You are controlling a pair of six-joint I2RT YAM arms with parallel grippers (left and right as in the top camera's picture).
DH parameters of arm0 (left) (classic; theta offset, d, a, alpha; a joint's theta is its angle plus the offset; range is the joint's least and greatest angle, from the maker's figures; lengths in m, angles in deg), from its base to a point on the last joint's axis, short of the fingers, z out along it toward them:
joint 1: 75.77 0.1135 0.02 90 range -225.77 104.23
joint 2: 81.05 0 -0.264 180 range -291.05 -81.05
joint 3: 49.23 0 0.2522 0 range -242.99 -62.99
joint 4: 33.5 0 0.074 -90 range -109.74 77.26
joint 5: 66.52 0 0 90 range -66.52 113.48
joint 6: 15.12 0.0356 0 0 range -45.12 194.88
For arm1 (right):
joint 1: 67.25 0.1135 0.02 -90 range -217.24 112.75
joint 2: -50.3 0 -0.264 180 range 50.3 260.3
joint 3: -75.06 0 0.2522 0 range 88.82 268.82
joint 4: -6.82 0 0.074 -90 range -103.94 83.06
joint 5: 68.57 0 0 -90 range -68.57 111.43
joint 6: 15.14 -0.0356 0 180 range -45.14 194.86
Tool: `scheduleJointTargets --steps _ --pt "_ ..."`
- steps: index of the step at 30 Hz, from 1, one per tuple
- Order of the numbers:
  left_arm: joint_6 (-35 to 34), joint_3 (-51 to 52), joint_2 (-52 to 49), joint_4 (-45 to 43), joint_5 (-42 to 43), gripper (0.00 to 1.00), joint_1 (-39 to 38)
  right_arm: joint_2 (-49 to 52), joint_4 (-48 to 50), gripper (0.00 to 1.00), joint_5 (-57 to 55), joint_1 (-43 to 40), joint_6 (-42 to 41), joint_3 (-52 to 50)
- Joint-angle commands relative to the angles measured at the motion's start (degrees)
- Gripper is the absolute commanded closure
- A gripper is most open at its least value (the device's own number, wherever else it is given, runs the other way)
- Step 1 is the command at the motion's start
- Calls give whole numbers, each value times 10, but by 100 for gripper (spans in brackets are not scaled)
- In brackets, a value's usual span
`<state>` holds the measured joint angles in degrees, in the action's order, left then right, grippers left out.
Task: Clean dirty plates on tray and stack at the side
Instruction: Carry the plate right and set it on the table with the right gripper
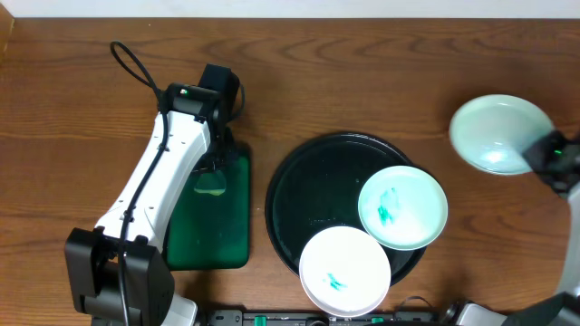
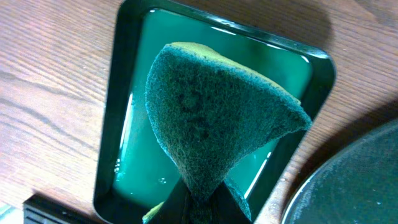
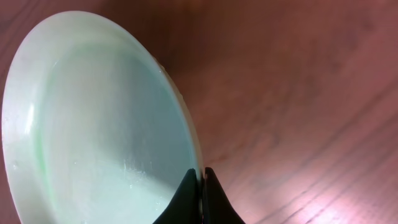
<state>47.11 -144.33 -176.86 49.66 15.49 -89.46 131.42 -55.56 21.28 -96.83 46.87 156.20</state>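
Observation:
The pale-mint plate (image 1: 496, 133) is unmarked and hangs over open wood (image 1: 509, 187), clear of the black tray. My right gripper should go on lowering the plate until it lies flat.
The black round tray (image 1: 304, 195) holds two plates with teal scribbles: one at its right (image 1: 403, 206), one at its front edge (image 1: 344, 270). My right gripper (image 1: 542, 154) is shut on the rim of a third, unmarked pale-mint plate (image 1: 497, 131), held to the right of the tray. In the right wrist view the fingers (image 3: 202, 177) pinch that plate's rim (image 3: 99, 124), tilted above the wood. My left gripper (image 2: 202, 199) is shut on a green sponge (image 2: 211, 118) held above the small green tray (image 2: 124, 93); its tips are hidden in the overhead view.
The small dark green rectangular tray (image 1: 231, 226) lies left of the black tray and holds a film of liquid. The black tray's rim (image 2: 348, 180) shows at the right of the left wrist view. Brown wooden table (image 1: 381, 72) all round.

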Motion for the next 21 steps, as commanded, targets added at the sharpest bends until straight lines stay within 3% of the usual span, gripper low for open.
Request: scheduleJointTargets --steps 1,10,21 --pt "12 3 -1 -1 12 93 2 44 13 99 10 -66 -23 4" --pt "12 3 -1 -3 12 93 2 164 75 99 34 -141 -7 4" --pt "16 3 -1 -14 12 93 2 243 97 99 37 -124 4 4"
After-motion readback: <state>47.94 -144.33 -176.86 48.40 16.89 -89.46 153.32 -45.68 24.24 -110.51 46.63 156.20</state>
